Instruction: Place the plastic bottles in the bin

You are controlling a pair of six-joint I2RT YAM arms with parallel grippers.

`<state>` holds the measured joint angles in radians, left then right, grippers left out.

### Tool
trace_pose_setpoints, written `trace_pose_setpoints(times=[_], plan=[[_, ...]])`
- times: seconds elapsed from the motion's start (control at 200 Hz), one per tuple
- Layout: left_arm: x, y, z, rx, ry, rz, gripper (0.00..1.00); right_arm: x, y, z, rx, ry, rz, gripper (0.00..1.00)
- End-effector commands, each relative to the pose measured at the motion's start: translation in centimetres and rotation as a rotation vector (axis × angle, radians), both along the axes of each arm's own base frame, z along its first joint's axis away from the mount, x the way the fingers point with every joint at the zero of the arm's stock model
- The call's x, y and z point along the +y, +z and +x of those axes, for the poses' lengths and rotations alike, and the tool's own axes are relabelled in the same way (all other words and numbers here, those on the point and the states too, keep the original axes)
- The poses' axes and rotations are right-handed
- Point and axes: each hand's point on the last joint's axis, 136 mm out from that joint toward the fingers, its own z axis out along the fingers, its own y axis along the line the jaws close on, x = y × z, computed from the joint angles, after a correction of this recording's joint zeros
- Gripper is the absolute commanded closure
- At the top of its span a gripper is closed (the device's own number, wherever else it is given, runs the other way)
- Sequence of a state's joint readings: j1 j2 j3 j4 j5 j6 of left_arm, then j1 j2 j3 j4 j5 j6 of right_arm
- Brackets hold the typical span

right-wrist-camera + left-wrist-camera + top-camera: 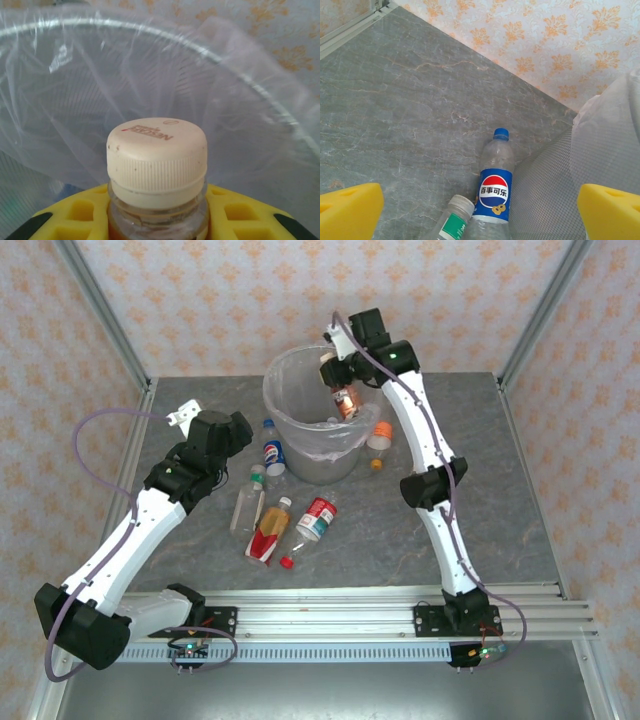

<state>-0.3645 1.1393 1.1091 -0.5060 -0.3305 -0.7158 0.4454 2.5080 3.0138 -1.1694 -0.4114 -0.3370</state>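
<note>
The cream-capped bottle's lower end (348, 410) is inside the bin's rim, so my right gripper should keep lowering the bottle toward the bin's middle (315, 405) and let it go there.
My right gripper (338, 380) is shut on a cream-capped bottle (156, 155) with a brown label, and holds it (346, 400) over the bin's opening. The bin (300, 455) is a grey mesh bucket lined with a white bag (150, 75). My left gripper (240, 445) is open just left of the bin, its yellow fingers (350, 210) wide apart above a blue-labelled Pepsi bottle (495, 185) and a green-labelled bottle (452, 220). A yellow-and-red bottle (270, 532) and a red-labelled bottle (318, 518) lie in front of the bin. An orange-capped bottle (379, 437) lies to its right.
A red cap (287, 562) is on the red-labelled bottle and a small orange cap (376, 464) is on the bottle right of the bin. The bin's mesh wall (545, 190) touches the Pepsi bottle. Patterned walls and metal frame posts enclose the grey marble table (500, 500).
</note>
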Motion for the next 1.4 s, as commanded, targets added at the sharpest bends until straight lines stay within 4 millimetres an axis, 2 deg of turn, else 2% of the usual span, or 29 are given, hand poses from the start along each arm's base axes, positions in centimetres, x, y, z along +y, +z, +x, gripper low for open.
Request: trace_pose_setpoints(times=[0.0, 0.16, 0.32, 0.52, 0.666, 1.031, 1.171, 1.396], plan=[[1.1, -0.6, -0.3, 0.022, 0.026, 0.049, 0.00, -0.2, -2.0, -0.2, -0.006, 0.006, -0.125, 1.00], [0.7, -0.8, -0.1, 0.037, -0.002, 0.057, 0.00, -0.6, -4.3, -0.3, 0.010, -0.006, -0.228, 0.93], [0.6, -1.1, -0.1, 0.051, -0.007, 0.064, 0.00, -0.7, -5.9, -0.8, 0.056, 0.009, -0.261, 0.82], [0.4, -1.6, 0.0, 0.069, -0.013, 0.064, 0.00, -0.5, -7.9, -1.7, 0.099, 0.044, -0.321, 0.75], [0.1, -1.9, 0.1, 0.083, -0.030, 0.064, 0.00, -0.2, -8.9, -2.1, 0.111, 0.061, -0.350, 0.60], [0.0, -2.5, 0.3, 0.105, -0.036, 0.071, 0.00, 0.3, -7.9, -1.8, 0.088, 0.050, -0.317, 0.42], [0.0, -2.5, 0.3, 0.108, -0.036, 0.076, 0.00, 0.4, -6.9, -1.9, 0.073, 0.050, -0.297, 0.41], [0.2, -3.0, 0.1, 0.126, -0.034, 0.094, 0.00, 0.1, -4.2, -2.8, 0.033, 0.068, -0.285, 0.39]])
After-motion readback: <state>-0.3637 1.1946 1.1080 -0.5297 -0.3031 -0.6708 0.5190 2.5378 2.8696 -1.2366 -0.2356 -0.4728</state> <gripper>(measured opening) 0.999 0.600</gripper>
